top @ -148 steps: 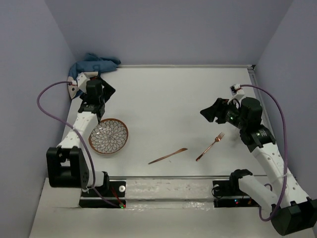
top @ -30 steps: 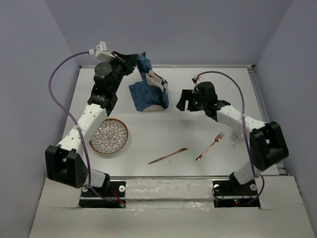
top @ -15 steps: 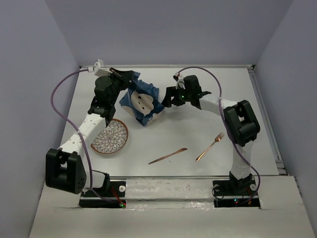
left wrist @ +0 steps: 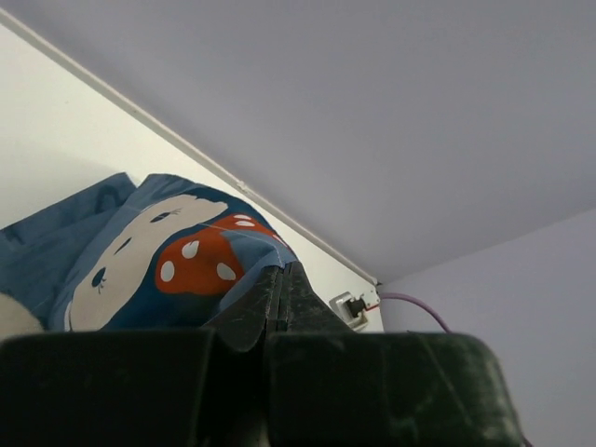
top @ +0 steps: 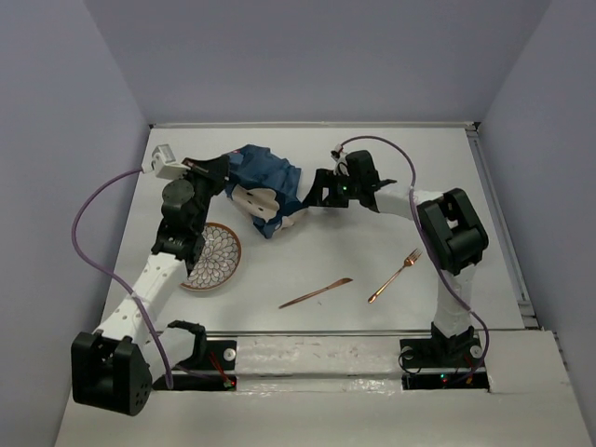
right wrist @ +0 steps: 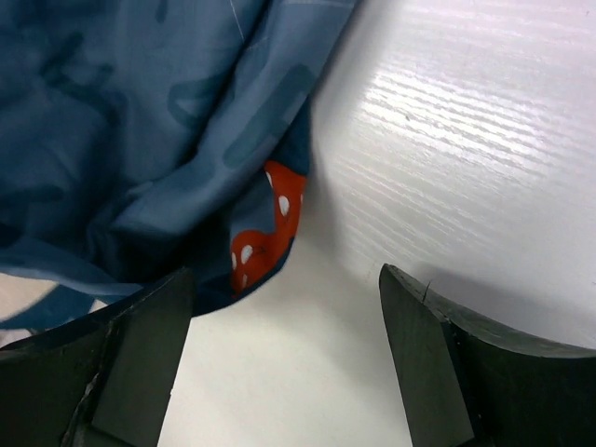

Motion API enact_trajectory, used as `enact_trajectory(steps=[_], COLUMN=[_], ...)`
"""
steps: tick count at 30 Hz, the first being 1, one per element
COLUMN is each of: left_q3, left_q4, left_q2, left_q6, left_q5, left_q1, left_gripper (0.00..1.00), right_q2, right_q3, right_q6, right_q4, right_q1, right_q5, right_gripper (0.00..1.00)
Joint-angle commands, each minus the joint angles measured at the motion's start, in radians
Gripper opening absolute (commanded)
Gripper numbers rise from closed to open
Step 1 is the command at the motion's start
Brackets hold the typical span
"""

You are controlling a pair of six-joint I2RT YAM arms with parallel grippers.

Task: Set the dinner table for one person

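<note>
The crumpled placemat (top: 264,186) is hanging by one edge from my left gripper. My right gripper should grab the loose corner (top: 297,206) next to it and pull the placemat open.
On the white dinner table (top: 391,177) a dark-blue cloth placemat (top: 270,182) with a white-and-red print lies crumpled at the back centre. My left gripper (top: 225,175) is shut on its left edge. In the left wrist view the closed fingertips (left wrist: 279,289) pinch the blue fabric (left wrist: 140,251). My right gripper (top: 315,191) is open at the cloth's right edge. In the right wrist view a cloth corner (right wrist: 265,223) hangs just inside the left finger (right wrist: 140,354), and the gripper (right wrist: 289,345) holds nothing.
A patterned plate (top: 209,256) with a brown rim sits beside the left forearm. A copper knife (top: 317,292) and a copper fork (top: 395,275) lie near the front centre. Walls close the table at the back and on both sides.
The left gripper carried the placemat from the far-left corner to the back centre and is now higher than before. The right gripper reached in, opened a little wider and stays at the cloth's right edge.
</note>
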Motion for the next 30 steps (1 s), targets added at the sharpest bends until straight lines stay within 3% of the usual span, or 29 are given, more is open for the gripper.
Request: enact_trajectory(steps=[1,8,15,17,20,21,22,27,30], left_q3=[-0.093,-0.174,-0.234,-0.242,-0.233,-0.225,-0.220,-0.099,0.093], left_q4=[0.061,0.064,0.023,0.023,0.049,0.061,0.076,0.162,0.158], left_q2=[-0.099,-0.170,-0.261,-0.258,-0.224,-0.203,-0.190,-0.024,0.143], left_q6=[-0.007,-0.005,0.010,0.009,-0.005,-0.014,-0.017,-0.019,-0.002], left_q5=[-0.080,-0.030,-0.011,-0.020,-0.008,-0.006,-0.008,-0.040,-0.030], left_q1=[0.005,0.005,0.005,0.005,0.005,0.005,0.005,0.006,0.031], left_gripper=[0.00,0.00,0.00,0.00,0.00,0.00,0.00,0.00,0.00], right_q2=[0.046,0.140,0.229,0.249,0.267,0.255,0.245,0.180,0.159], right_q3=[0.079,0.127,0.214,0.236,0.282,0.302,0.316,0.464,0.688], right_q6=[0.160,0.267,0.283,0.295,0.304,0.295,0.288,0.255,0.180], right_q4=[0.088,0.143,0.108,0.109,0.120,0.119,0.119,0.117,0.027], right_q1=[0.032,0.055,0.055,0.055,0.055,0.055,0.055,0.003,-0.041], right_q5=[0.010,-0.001,0.028,-0.013,-0.013,0.007,0.049,0.151,0.229], right_gripper=[0.86,0.80,0.66,0.59,0.26,0.08,0.03,0.00,0.00])
